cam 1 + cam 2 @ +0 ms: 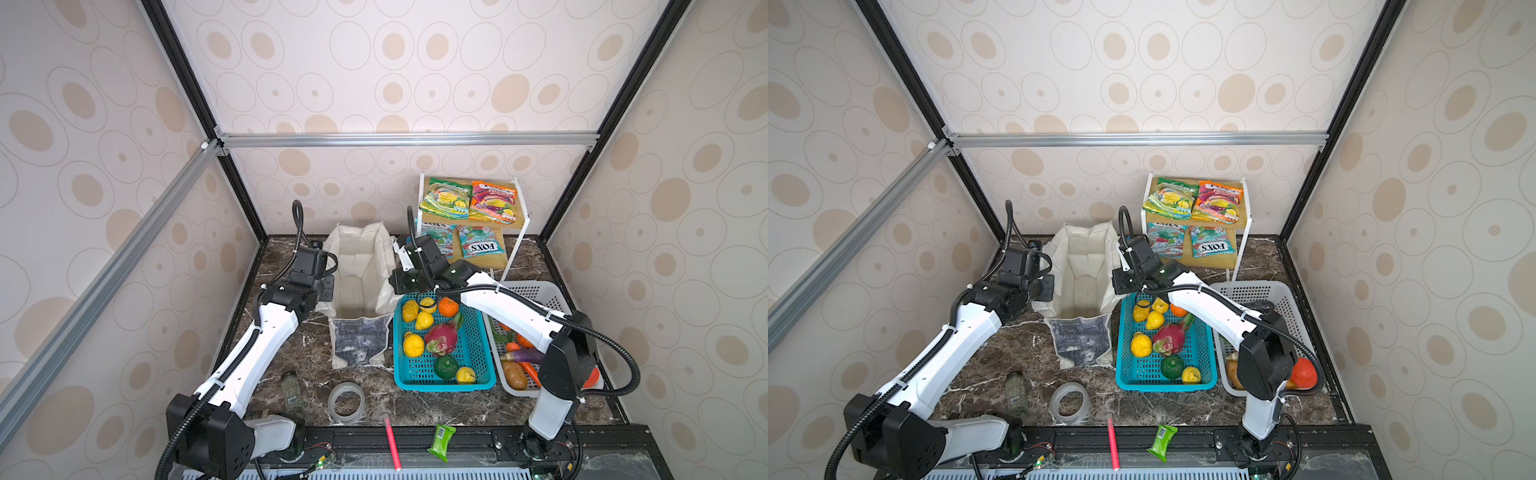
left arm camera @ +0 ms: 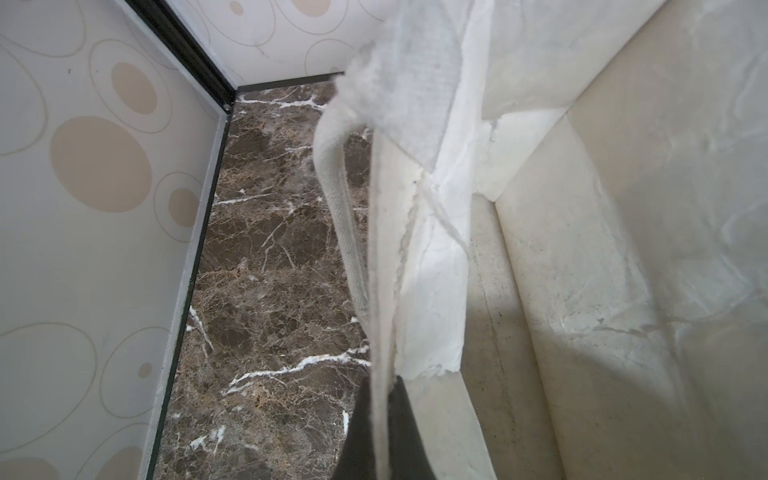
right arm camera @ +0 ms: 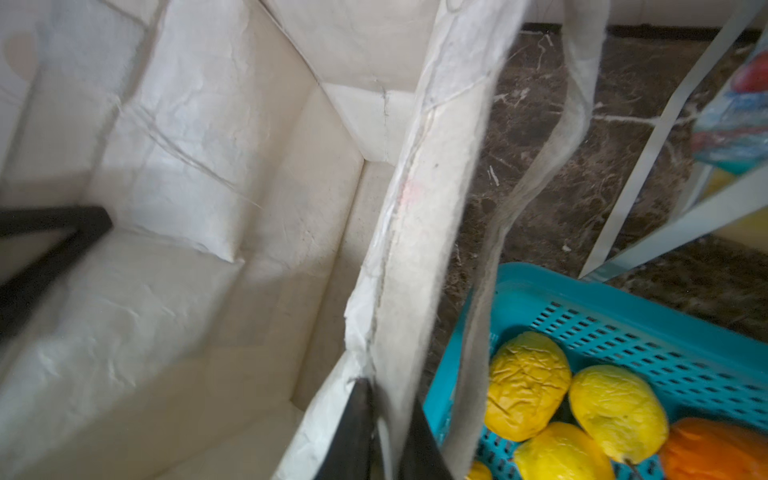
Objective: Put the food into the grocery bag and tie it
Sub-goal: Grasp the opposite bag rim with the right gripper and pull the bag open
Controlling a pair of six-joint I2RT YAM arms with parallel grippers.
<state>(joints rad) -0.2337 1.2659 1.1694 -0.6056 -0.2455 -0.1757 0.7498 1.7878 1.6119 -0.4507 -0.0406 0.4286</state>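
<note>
The grocery bag's opening (image 1: pixel 359 276) is narrow. My left gripper should pull the bag's rim wide and hold it open while my right gripper gets the dragon fruit (image 1: pixel 441 340).
The grocery bag (image 1: pixel 359 270) stands open in the middle of the table, and the part of its inside that shows holds no food. My left gripper (image 2: pixel 380 382) is shut on the bag's left rim (image 1: pixel 332 266). Opposite it, my right gripper (image 3: pixel 384 390) is shut on the right rim (image 1: pixel 394 266), with a loop handle (image 3: pixel 536 174) hanging beside it. Yellow fruits (image 1: pixel 413 345), a dragon fruit (image 1: pixel 442 338) and an orange one (image 1: pixel 449 306) lie in the teal basket (image 1: pixel 482 357). An eggplant (image 1: pixel 523 355) lies in the white basket (image 1: pixel 540 291). Green (image 1: pixel 444 198) and orange (image 1: pixel 492 203) snack packets rest on the shelf.
FOX'S packets (image 1: pixel 484 247) sit on the white rack's lower shelf at the back right. In front of the bag are a glass jar (image 1: pixel 292 390) and a tape roll (image 1: pixel 347 402). A red pen (image 1: pixel 390 440) and a green wrapper (image 1: pixel 442 440) lie at the front edge.
</note>
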